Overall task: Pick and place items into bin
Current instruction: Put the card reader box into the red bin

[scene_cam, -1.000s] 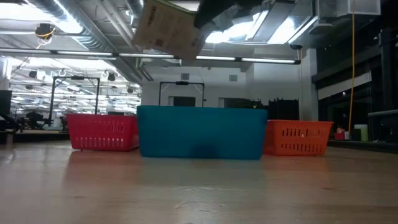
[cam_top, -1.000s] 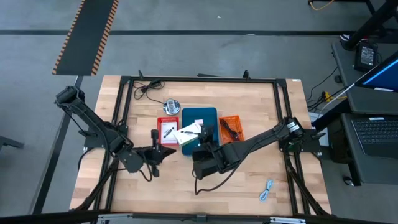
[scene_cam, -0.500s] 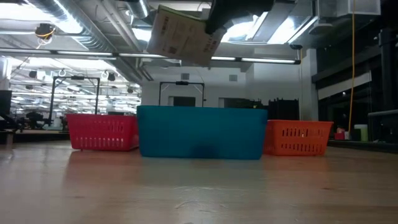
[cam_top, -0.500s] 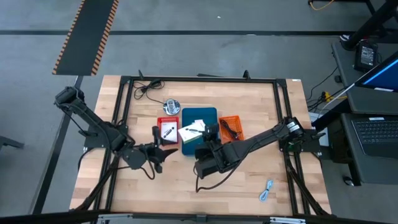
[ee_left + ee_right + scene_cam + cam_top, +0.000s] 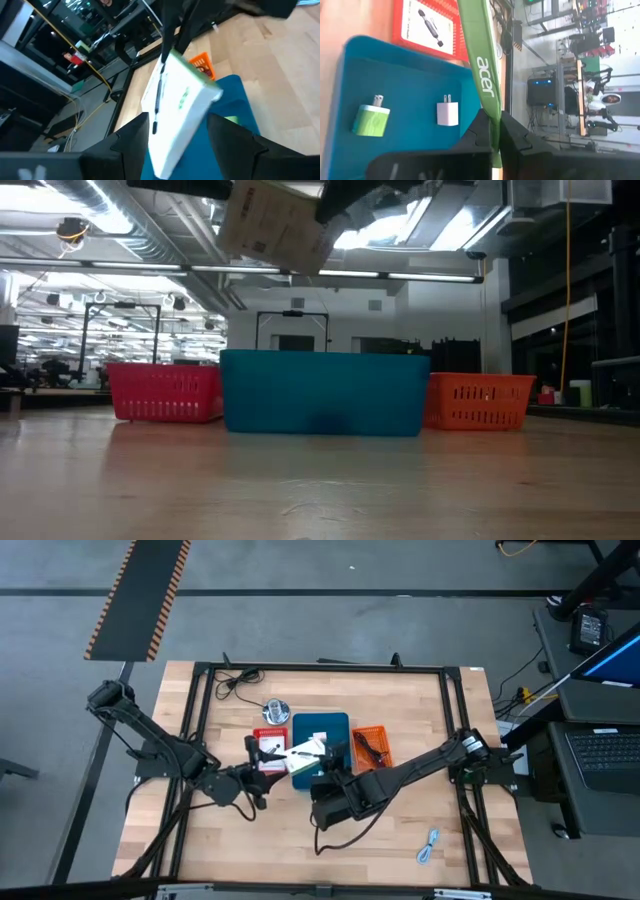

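The box's broad side (image 5: 172, 107) is at a slant between the open fingers of my left gripper, so my left gripper should pinch the box's free edge (image 5: 187, 131) straight on before my right gripper opens.
A flat white box (image 5: 300, 755) with a green side marked "acer" (image 5: 482, 60) hangs over the red bin (image 5: 262, 733) and blue bin (image 5: 320, 720). My right gripper (image 5: 325, 768) is shut on it. My left gripper (image 5: 255, 772) is open beside it; in the left wrist view its two fingers (image 5: 135, 137) stand on either side of the box (image 5: 177, 105). A white card with black parts (image 5: 427, 22) lies in the red bin. Two plug adapters (image 5: 372, 117) lie on the blue bin's floor. A blue-white cable (image 5: 430, 845) rests on the table near the front right. My right gripper pinches the box across its two broad faces, at one end of the green side (image 5: 490, 107). In the low view it (image 5: 345, 195) grips the box's upper right corner. The box (image 5: 275, 225) hangs tilted, clear above the blue bin (image 5: 320, 395). My left gripper: I cannot tell whether its fingers touch the box.
The orange bin (image 5: 372, 730) stands right of the blue one with a dark cable (image 5: 368, 747) in it. A shiny silver round object (image 5: 277, 710) and a black cord (image 5: 235, 680) lie behind the bins. Bare wood stretches along the table's near side.
My left arm has crept toward the table's far edge and the box. In the low view the box has swung right and then back left, staying lifted above the blue bin.
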Controlling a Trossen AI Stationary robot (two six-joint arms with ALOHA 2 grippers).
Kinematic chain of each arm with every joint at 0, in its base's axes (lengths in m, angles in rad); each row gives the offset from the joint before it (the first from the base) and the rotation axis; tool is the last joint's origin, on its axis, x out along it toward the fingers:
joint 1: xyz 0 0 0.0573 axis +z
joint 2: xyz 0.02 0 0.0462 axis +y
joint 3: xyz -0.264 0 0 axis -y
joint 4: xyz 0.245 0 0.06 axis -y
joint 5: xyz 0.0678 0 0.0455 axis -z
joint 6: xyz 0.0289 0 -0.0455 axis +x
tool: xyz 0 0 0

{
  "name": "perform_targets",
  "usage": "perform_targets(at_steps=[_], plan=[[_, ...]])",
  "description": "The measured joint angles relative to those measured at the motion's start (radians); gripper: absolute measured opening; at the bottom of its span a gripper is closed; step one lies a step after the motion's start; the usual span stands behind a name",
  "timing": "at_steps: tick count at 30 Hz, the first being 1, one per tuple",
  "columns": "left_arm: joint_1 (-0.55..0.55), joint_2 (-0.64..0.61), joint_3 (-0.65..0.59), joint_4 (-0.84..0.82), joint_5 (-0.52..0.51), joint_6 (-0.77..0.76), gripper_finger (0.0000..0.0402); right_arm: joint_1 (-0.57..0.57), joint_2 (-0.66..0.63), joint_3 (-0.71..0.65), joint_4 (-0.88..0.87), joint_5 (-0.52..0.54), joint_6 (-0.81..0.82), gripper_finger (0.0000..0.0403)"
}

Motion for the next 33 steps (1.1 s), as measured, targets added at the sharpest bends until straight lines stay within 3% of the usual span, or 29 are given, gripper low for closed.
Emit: perform_targets(at_steps=[6, 13, 18, 27, 33], plan=[[0.012, 0.012, 0.0, -0.016, 0.03, -0.006, 0.0196, 0.006, -0.023, 0.001, 0.02, -0.001, -0.002, 0.0], [0.012, 0.012, 0.0, -0.025, -0.014, 0.018, 0.0186, 0.013, -0.023, 0.001, 0.074, -0.026, -0.027, 0.0], [0.012, 0.012, 0.0, -0.031, -0.016, 0.057, 0.015, 0.016, -0.023, 0.001, 0.125, -0.026, -0.082, 0.0], [-0.008, 0.012, 0.0, -0.029, -0.022, 0.085, 0.0045, 0.016, -0.023, 0.001, 0.122, -0.034, -0.071, 0.0], [-0.028, 0.012, 0.0, -0.029, -0.058, 0.084, 0.0033, 0.016, -0.023, 0.001, 0.124, -0.031, -0.044, 0.0006]])
